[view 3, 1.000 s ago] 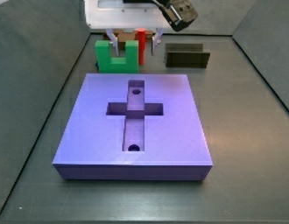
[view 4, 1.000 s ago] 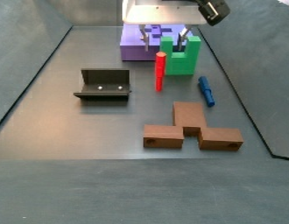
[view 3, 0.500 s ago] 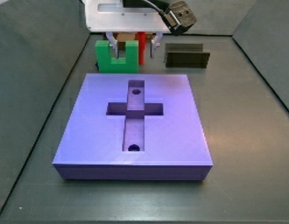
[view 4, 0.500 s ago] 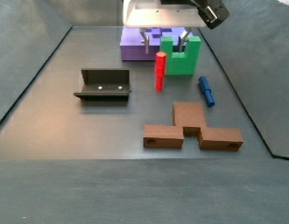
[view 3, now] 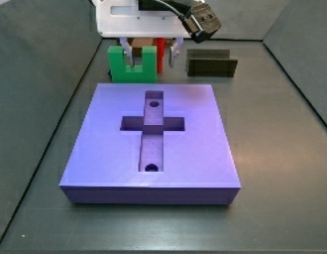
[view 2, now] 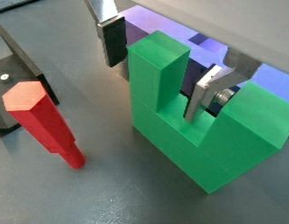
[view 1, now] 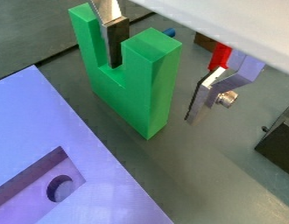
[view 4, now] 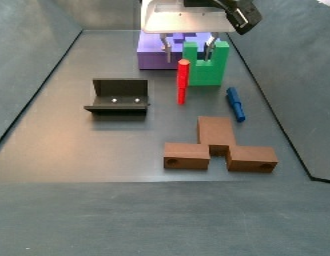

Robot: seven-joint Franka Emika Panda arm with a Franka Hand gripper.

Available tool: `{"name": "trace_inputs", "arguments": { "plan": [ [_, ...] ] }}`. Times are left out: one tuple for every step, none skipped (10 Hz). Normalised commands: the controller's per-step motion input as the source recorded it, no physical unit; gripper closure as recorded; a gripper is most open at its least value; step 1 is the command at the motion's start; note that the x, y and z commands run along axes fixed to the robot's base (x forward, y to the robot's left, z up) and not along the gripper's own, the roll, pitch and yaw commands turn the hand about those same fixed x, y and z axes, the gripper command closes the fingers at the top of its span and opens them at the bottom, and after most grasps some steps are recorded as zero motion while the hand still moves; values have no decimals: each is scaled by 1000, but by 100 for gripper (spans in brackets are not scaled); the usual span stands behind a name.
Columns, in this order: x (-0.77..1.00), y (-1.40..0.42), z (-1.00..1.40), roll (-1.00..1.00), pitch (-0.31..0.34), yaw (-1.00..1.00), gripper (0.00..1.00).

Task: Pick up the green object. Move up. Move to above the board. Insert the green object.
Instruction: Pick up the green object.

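The board's crosswise slot (view 3: 153,124) matches the long base of the green object (view 3: 133,74), so the green object will go in partway with its pegs up when the robot inserts it.
The green object (view 3: 127,65) stands upright on the floor behind the board (view 3: 166,149), prongs up; it also shows in a side view (view 4: 208,62). My gripper (view 1: 155,87) is open and straddles one prong: one finger (view 1: 112,39) sits in the slot between the prongs, the other finger (view 1: 209,92) hangs outside that prong with a gap. The other wrist view shows the same gripper (view 2: 154,87) around the green object (view 2: 171,122). In both side views the gripper (view 3: 153,48) (view 4: 189,45) is low over the piece. The board's corner (view 1: 42,149) lies next to the green object.
A thin red peg (view 2: 42,118) (view 4: 183,80) stands close beside the green object. A small blue peg (view 4: 235,103) lies on the floor nearby. The fixture (view 4: 117,97) (view 3: 213,64) stands to one side. Brown blocks (view 4: 221,145) lie further off.
My gripper has come down a little, so its fingers now reach lower around the green prong. The green object and the board have not moved.
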Motion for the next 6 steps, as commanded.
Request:
{"name": "trace_inputs", "arguments": {
  "plan": [
    [34, 0, -51, 44, 19, -71, 0],
    [57, -3, -29, 53, 27, -51, 0],
    [40, -9, -3, 29, 4, -9, 0],
    [0, 0, 0, 0, 0, 0, 0],
    [0, 0, 0, 0, 0, 0, 100],
    [0, 0, 0, 0, 0, 0, 100]
  ]
}}
